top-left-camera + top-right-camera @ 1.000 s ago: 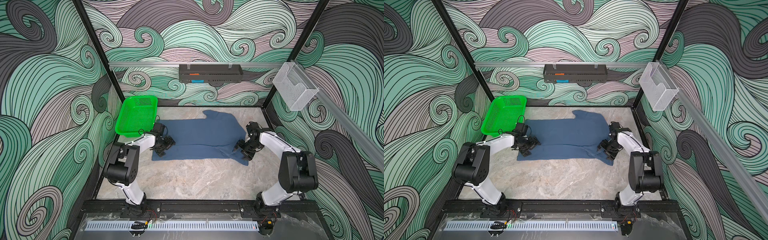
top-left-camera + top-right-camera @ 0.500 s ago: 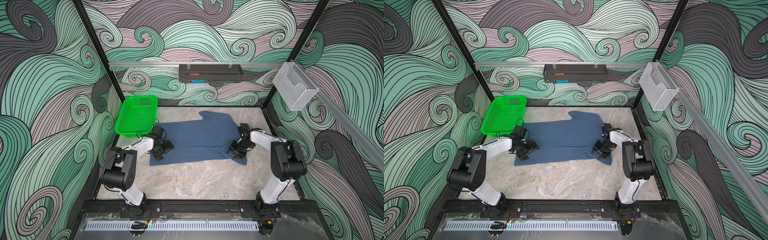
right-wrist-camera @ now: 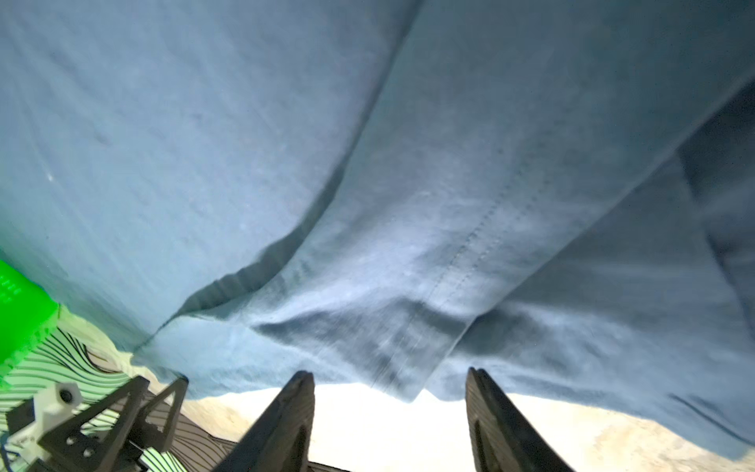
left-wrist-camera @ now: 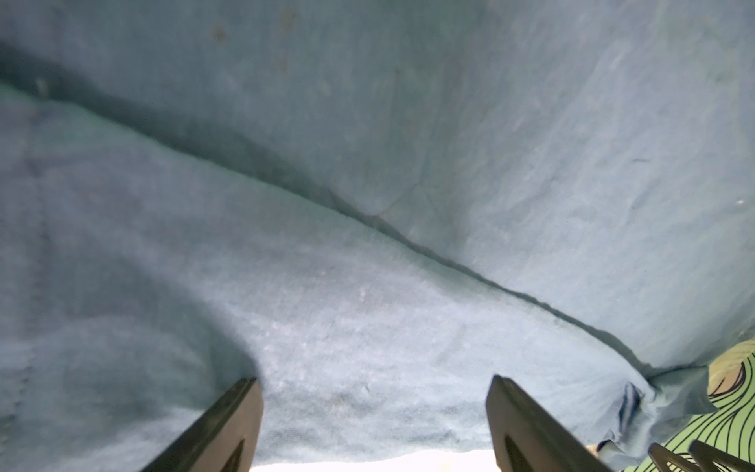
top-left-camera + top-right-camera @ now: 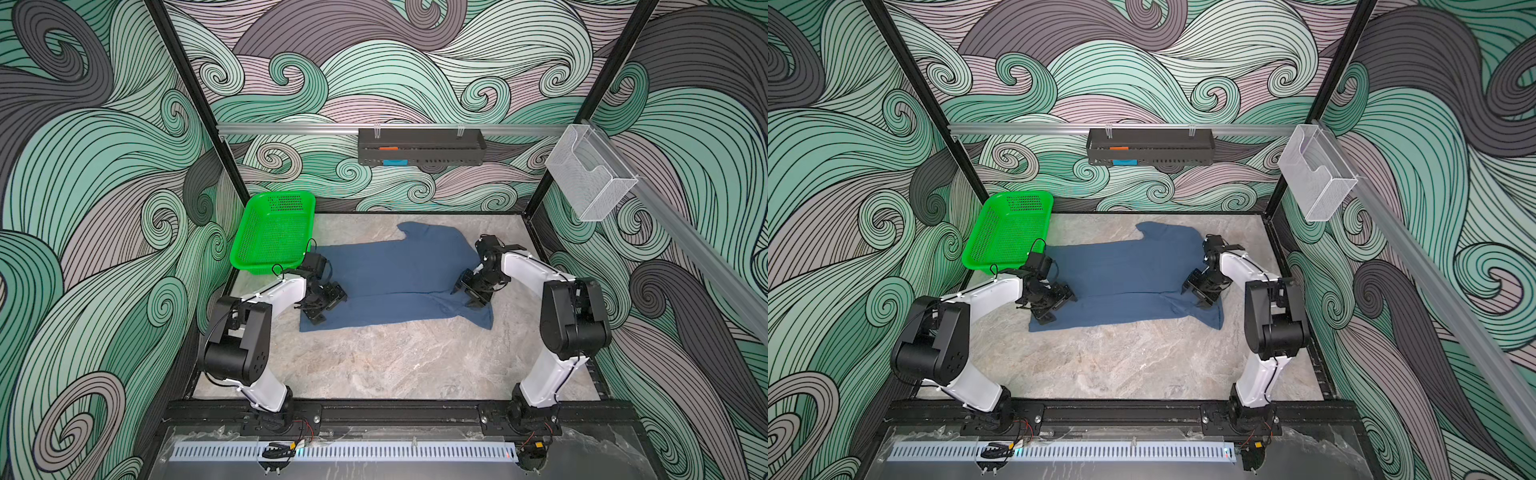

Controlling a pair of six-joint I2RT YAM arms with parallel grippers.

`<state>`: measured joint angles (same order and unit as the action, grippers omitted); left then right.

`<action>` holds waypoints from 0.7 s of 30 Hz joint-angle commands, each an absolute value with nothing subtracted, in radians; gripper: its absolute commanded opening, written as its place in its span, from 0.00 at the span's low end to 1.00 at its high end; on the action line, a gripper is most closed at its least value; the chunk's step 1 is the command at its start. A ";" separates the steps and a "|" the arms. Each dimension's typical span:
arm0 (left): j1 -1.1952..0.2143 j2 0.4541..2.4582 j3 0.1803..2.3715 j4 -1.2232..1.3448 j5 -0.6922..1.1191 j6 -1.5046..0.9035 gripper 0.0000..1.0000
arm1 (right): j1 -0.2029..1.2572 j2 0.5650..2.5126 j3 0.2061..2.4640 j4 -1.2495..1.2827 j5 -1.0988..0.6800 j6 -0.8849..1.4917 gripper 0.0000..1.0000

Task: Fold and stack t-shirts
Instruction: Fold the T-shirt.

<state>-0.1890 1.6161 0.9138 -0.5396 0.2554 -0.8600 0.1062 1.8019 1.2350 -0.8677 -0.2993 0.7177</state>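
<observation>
The t-shirt's folded layer is rumpled (image 5: pixel 457 301) under my right gripper and stops short of the t-shirt's far side (image 5: pixel 461 262). Next, my right gripper pinches the layer and pulls it farther outward.
One slate-blue t-shirt (image 5: pixel 395 266) (image 5: pixel 1129 266) lies spread across the table's far half, with a long crease running left to right near its front edge. My left gripper (image 5: pixel 326 305) (image 5: pixel 1054 305) sits low over the shirt's left end. In the left wrist view its jaws (image 4: pixel 374 388) stand wide apart over flat cloth (image 4: pixel 367 286), holding nothing. My right gripper (image 5: pixel 467 293) (image 5: pixel 1194 293) is at the shirt's rumpled right end. In the right wrist view the right gripper (image 3: pixel 390 380) is open, and a hemmed cloth edge (image 3: pixel 408 347) lies just past its tips.
A green mesh basket (image 5: pixel 272 232) (image 5: pixel 1009 232) stands at the back left, touching the shirt's far left corner; a corner of the basket (image 3: pixel 20 310) shows in the right wrist view. Cage posts and walls close in both sides. Bare marble tabletop (image 5: pixel 395 361) fills the front half.
My right arm has swung left, and the shirt's right end and far sleeve have shifted left with it. The left gripper has barely moved.
</observation>
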 commanded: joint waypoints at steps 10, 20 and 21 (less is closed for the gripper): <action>-0.170 1.649 0.949 -0.569 0.264 -0.855 0.90 | 0.108 1.885 1.290 -0.914 -0.270 0.687 0.54; -0.119 1.641 0.918 -0.567 0.282 -0.834 0.90 | 0.107 1.932 1.305 -0.902 -0.256 0.684 0.46; -0.113 1.641 0.913 -0.565 0.286 -0.836 0.90 | 0.106 1.936 1.308 -0.901 -0.255 0.684 0.44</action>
